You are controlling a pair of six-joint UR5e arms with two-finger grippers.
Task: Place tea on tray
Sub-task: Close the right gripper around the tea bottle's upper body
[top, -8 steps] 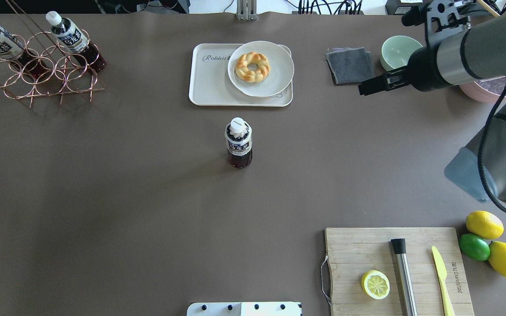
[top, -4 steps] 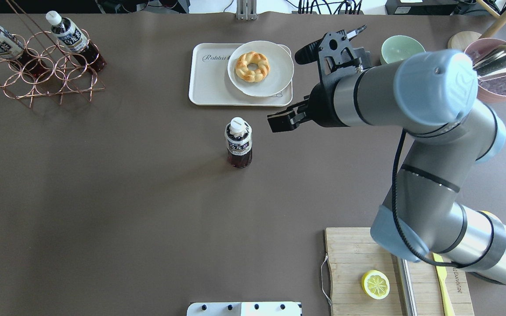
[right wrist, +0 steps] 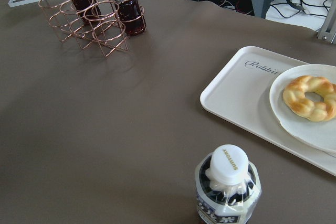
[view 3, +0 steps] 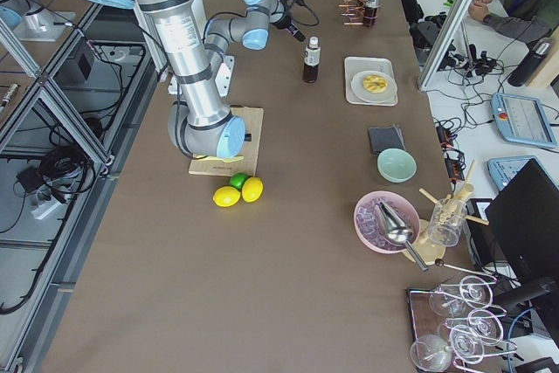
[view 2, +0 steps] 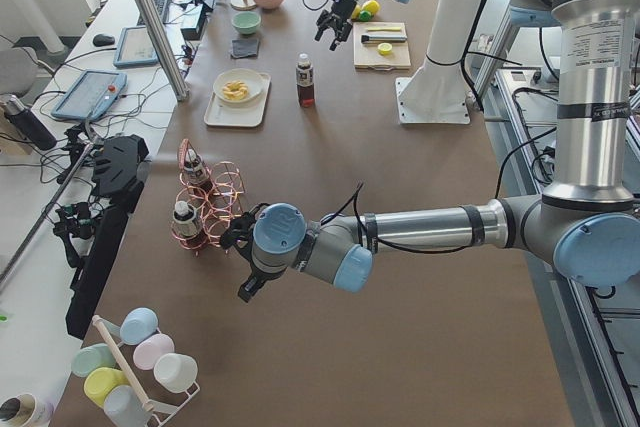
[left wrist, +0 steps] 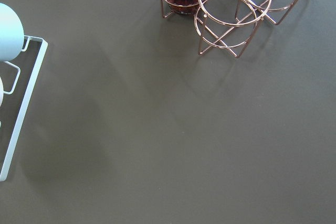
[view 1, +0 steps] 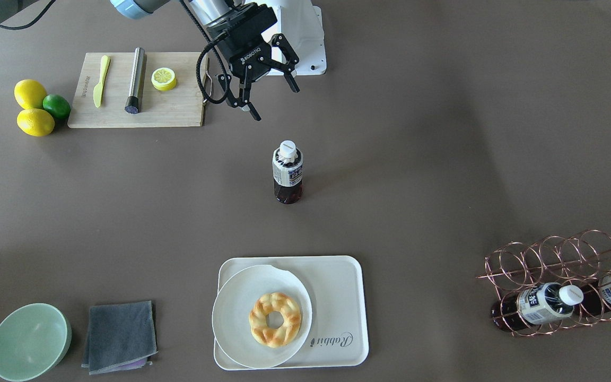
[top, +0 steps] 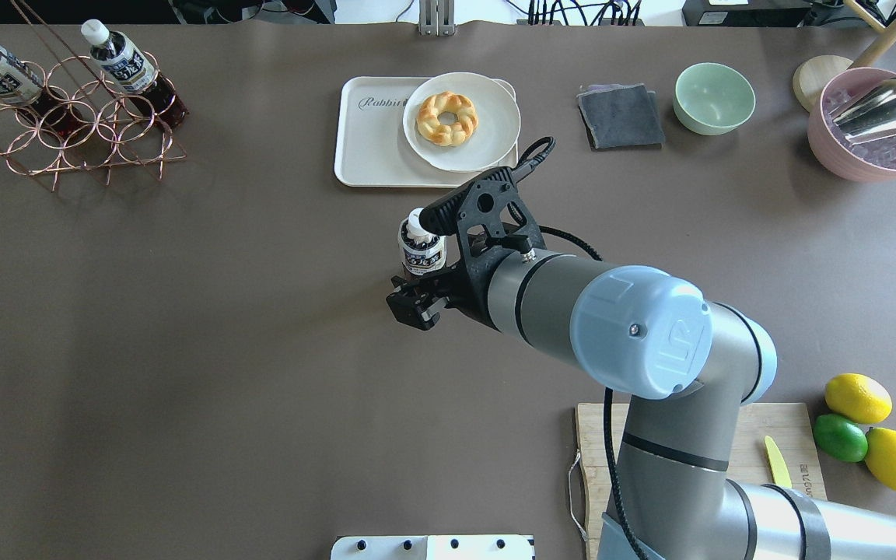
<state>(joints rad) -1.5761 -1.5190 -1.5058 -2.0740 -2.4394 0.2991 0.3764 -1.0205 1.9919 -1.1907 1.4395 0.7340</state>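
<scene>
My right gripper's slanted fingers are off-centre from the tea's white cap (right wrist: 230,164), so next my right gripper turns square to the tea and closes around the cap (view 1: 288,149).
The tea (top: 420,252), a small bottle with a white cap, stands upright mid-table on the robot's side of the tray (top: 370,148). It also shows in the front view (view 1: 287,172) and low in the right wrist view (right wrist: 228,187). The cream tray (view 1: 337,286) reads "Rabbit" and its free part (right wrist: 241,90) lies beside a plate. My right gripper (view 1: 275,103) is open and empty, raised on the robot's side of the bottle and apart from it. It overlaps the bottle in the overhead view (top: 414,306). My left gripper (view 2: 248,287) shows only in the left side view, so I cannot tell its state.
A round white plate (top: 487,144) with a doughnut (top: 447,117) covers the tray's right part. A copper wire rack (top: 67,124) with two more tea bottles stands far left. A cutting board (view 1: 178,111), lemons, a green bowl (top: 714,97) and a grey cloth (top: 621,115) lie on the right.
My right arm has swung in from the far right across the table to just on the robot's side of the tea bottle. The bottle has not moved.
</scene>
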